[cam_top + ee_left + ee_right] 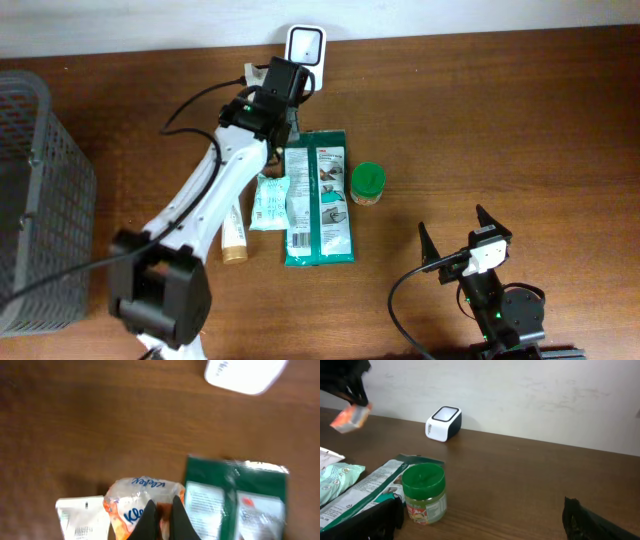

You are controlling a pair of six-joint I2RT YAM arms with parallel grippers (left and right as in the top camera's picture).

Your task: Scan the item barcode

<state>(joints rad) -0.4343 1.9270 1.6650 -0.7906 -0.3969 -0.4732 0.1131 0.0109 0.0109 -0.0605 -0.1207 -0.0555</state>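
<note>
The tissue pack (141, 500) is clear of the scanner, and there is open wood (155, 464) beside the green pack. My left gripper goes on lowering it before letting go of it there.
My left gripper (162, 506) is shut on a small orange and white Kleenex tissue pack (131, 502), held above the table. In the right wrist view the pack (350, 417) hangs at the far left, well left of the white barcode scanner (443, 423). From overhead the left gripper (277, 92) sits just below the scanner (305, 45) at the table's back edge, and the pack is hidden under the arm. The scanner (246, 375) shows at the top right of the left wrist view. My right gripper (455, 230) stands open near the front right, holding nothing.
A long green pack (320, 195), a green-lidded jar (367, 183), a teal and white packet (268, 200) and a tube (235, 238) lie mid-table. A grey plastic basket (40, 200) stands at the left edge. The jar (423, 492) is close to my right gripper's left finger.
</note>
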